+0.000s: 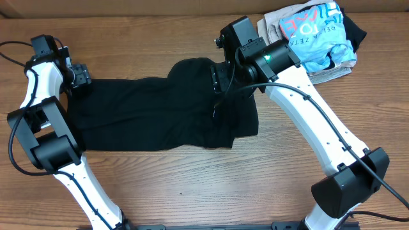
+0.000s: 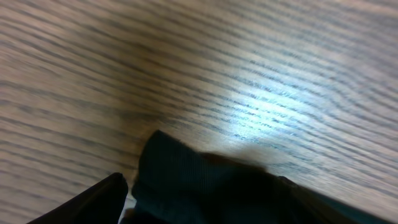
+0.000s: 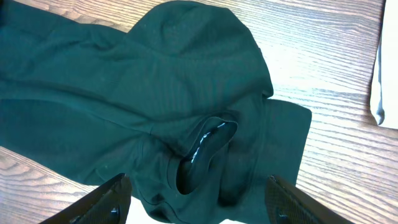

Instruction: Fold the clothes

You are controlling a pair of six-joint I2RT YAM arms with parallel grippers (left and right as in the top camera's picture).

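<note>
Next, my left gripper pinches the black shirt's corner point(image 2: 177, 165) to keep it still before my right gripper lifts the bunched end point(image 1: 193, 65), because the corner is loose between my left gripper's open fingers.
The black shirt point(image 1: 160, 112) lies spread across the table, bunched and folded over at its right end. My left gripper point(image 1: 80, 75) sits low at the shirt's far left edge. In the left wrist view its fingers point(image 2: 199, 202) stand apart, with a corner of the shirt point(image 2: 186, 174) between them. My right gripper point(image 1: 220, 76) hovers over the shirt's right part. In the right wrist view it is open and empty point(image 3: 196, 199), above the shirt's neck opening point(image 3: 205, 155), where a pale label shows.
A pile of other clothes point(image 1: 316, 35), white and light blue with red lettering, lies at the back right, and its pale edge shows in the right wrist view point(image 3: 385, 74). The wooden table point(image 1: 192, 185) shows bare in front of the shirt.
</note>
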